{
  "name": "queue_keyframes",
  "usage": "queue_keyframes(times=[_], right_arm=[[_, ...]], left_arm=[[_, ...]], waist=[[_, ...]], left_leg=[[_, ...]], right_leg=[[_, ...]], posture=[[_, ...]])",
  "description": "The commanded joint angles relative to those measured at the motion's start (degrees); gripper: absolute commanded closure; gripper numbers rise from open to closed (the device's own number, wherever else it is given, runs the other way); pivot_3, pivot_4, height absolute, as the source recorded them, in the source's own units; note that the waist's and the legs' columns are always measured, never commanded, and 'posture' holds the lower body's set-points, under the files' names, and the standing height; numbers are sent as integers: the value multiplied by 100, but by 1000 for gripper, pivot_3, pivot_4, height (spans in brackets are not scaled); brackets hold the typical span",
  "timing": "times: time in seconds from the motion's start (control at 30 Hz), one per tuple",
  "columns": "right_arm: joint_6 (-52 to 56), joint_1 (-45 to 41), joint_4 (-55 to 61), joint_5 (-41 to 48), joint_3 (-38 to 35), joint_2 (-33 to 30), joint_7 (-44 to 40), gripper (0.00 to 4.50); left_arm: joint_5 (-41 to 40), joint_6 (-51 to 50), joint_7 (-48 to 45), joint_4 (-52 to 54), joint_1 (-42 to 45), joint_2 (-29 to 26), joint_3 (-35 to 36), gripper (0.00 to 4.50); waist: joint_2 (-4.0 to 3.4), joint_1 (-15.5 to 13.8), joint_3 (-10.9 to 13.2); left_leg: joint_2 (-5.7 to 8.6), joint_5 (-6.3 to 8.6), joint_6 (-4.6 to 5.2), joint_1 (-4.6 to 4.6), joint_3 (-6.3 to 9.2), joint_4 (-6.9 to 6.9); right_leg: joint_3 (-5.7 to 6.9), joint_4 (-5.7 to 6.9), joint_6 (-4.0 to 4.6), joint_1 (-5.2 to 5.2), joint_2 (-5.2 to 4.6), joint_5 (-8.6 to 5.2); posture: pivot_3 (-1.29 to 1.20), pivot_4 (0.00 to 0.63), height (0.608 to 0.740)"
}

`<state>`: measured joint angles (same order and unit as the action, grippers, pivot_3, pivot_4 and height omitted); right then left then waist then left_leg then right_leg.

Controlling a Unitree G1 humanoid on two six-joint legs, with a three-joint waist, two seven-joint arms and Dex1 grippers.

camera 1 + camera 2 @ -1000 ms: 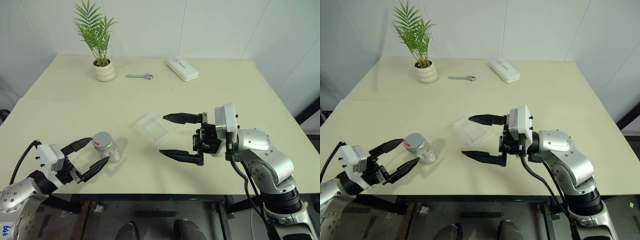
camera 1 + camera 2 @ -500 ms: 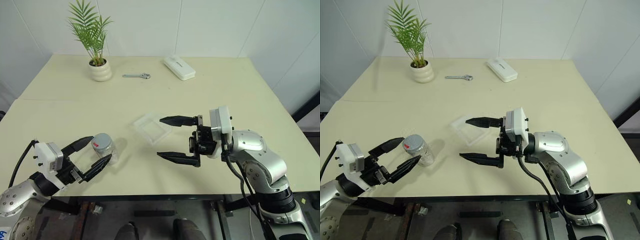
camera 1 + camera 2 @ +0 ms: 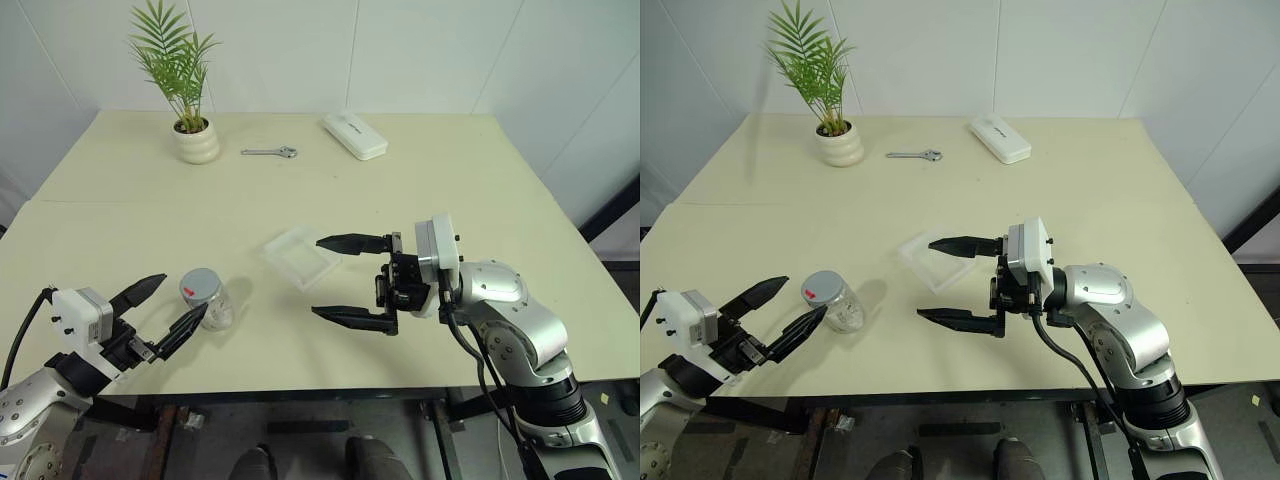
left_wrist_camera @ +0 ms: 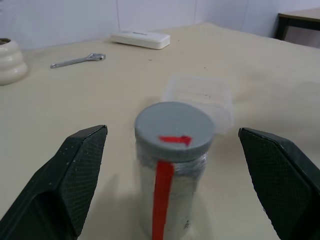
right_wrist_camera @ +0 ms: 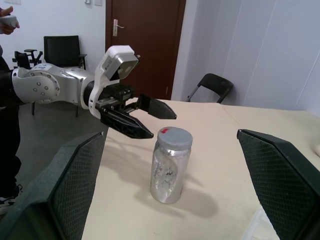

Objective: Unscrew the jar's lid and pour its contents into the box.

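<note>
I expect the grey lid (image 5: pixel 175 135) to stay in place after a first short turn when I twist it, because the deep rim (image 5: pixel 174 146) wraps closely around the jar's neck.
The jar (image 3: pixel 207 303) stands upright near the table's front left, a red strip down its side. The grey lid (image 4: pixel 174 131), with a small red mark, is screwed on it. I cannot make out the contents through the jar's wall. My left gripper (image 3: pixel 184 294) is open and level, with its fingertips (image 5: pixel 145 132) just short of the jar and touching nothing. The clear box (image 3: pixel 302 258) lies flat at the table's middle. My right gripper (image 3: pixel 318 276) is open wide beside the box's right side. It points left toward the jar and holds nothing.
A white plant pot (image 3: pixel 198 140), a wrench (image 3: pixel 268 152) and a white oblong case (image 3: pixel 354 135) lie along the far side of the table. In the right wrist view a person (image 5: pixel 7 100) stands beyond the table, near some chairs.
My left gripper has drawn back from the jar toward the table's front left, so its fingers no longer flank it. The right gripper has held still. The camera view has shifted slightly.
</note>
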<state>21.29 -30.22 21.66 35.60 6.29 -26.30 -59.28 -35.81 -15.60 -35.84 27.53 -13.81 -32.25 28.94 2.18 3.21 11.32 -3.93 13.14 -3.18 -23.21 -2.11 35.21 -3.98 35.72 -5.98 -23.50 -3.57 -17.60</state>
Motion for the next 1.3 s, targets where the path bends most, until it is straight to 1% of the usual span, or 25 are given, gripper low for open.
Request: queue_keyframes(times=[0.03,0.27,0.53,0.67,0.77,0.87,1.07,1.23,1.3], right_arm=[[-7,40,234,71,-121,-86,40,0],[46,69,358,109,-171,-167,157,0],[115,172,543,89,-210,-218,377,0],[128,221,617,85,-201,-228,487,0],[134,249,664,94,-211,-247,553,0],[141,264,690,100,-227,-267,606,0],[139,262,698,101,-204,-276,651,0],[132,257,642,91,-199,-283,639,0],[209,219,627,163,-234,-276,673,0]], left_arm=[[225,251,-85,-160,108,71,-236,25],[469,380,-183,-564,405,127,-711,25],[914,661,-76,-1235,1220,253,-1102,25],[1023,763,-96,-1468,1402,282,-1170,25],[1036,792,-135,-1558,1456,294,-1224,25],[1051,766,-165,-1623,1503,313,-1301,625],[1043,777,-159,-1610,1481,313,-1355,2478],[755,624,-227,-1374,1594,313,-1331,2500],[666,545,-355,-1313,1769,163,-1315,2500]], waist=[[0,-1,0],[0,-1,0],[2,-12,-1],[2,-6,-1],[2,-10,-1],[2,-15,-1],[2,-12,-1],[2,-17,-1],[2,-20,-1]], left_leg=[[0,0,0,0,0,0],[0,1,-2,-1,0,-8],[2,1,-1,-3,0,-7],[0,1,-2,-2,0,-9],[0,1,-2,-3,0,-9],[0,1,-2,-3,0,-9],[0,1,-2,-3,1,-10],[0,1,-1,-4,0,-10],[0,1,-1,-4,0,-9]], right_leg=[[0,-1,0,0,-1,0],[0,-7,0,-1,-1,0],[0,-7,-4,0,-1,2],[1,-6,-78,-2,2,42],[1,-8,-77,-2,2,42],[1,-8,-76,-2,1,41],[1,-8,-75,-2,2,41],[1,-9,-75,-2,1,41],[2,-8,-75,-2,1,41]], posture=[[0,150,740],[0,150,740],[0,150,740],[0,150,740],[0,150,740],[0,150,740],[0,150,740],[0,150,740],[0,150,740]])
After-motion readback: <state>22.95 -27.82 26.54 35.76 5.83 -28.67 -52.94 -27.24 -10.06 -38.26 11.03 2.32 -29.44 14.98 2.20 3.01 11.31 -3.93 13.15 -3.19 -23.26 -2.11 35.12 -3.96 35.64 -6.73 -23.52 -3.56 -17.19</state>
